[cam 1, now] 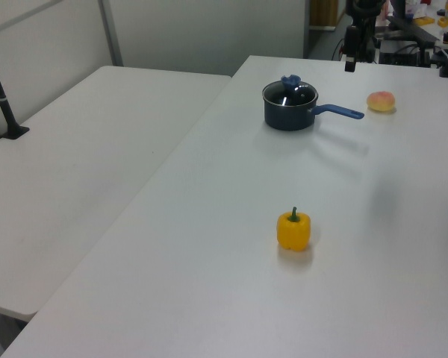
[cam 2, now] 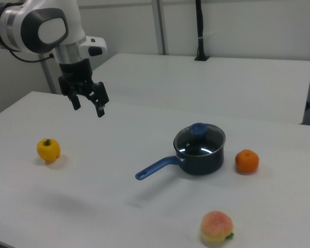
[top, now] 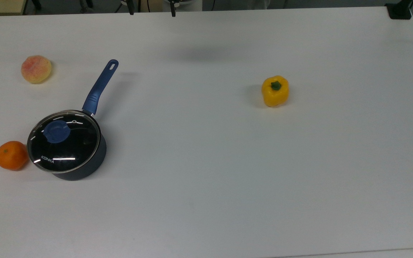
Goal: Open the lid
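Note:
The lid (cam 1: 305, 94) will come free and hang tilted when I carry it, because the wide lid's only grip is a small blue knob (cam 1: 290, 81).
The lid (top: 71, 145), clear glass with a metal rim, a blue knob (top: 56, 131) and white KONKA lettering, sits closed on the dark saucepan (top: 97, 157) at the top view's left. The pan's blue handle (top: 100, 86) points away toward the far edge. The right view shows the lid (cam 2: 202, 139) on the pan near the middle, with the handle (cam 2: 156, 168) toward the right view's left. My gripper (cam 2: 88, 107) hangs open and empty high above the table, well to the right view's left of the pan. The left view shows the lid (cam 1: 291, 92) far back.
An orange (top: 12, 155) lies close beside the pan on the top view's left. A peach (top: 36, 69) rests farther back on the left. A yellow bell pepper (top: 275, 91) stands toward the top view's right on the white table (top: 206, 186). A second table (cam 1: 82, 149) adjoins.

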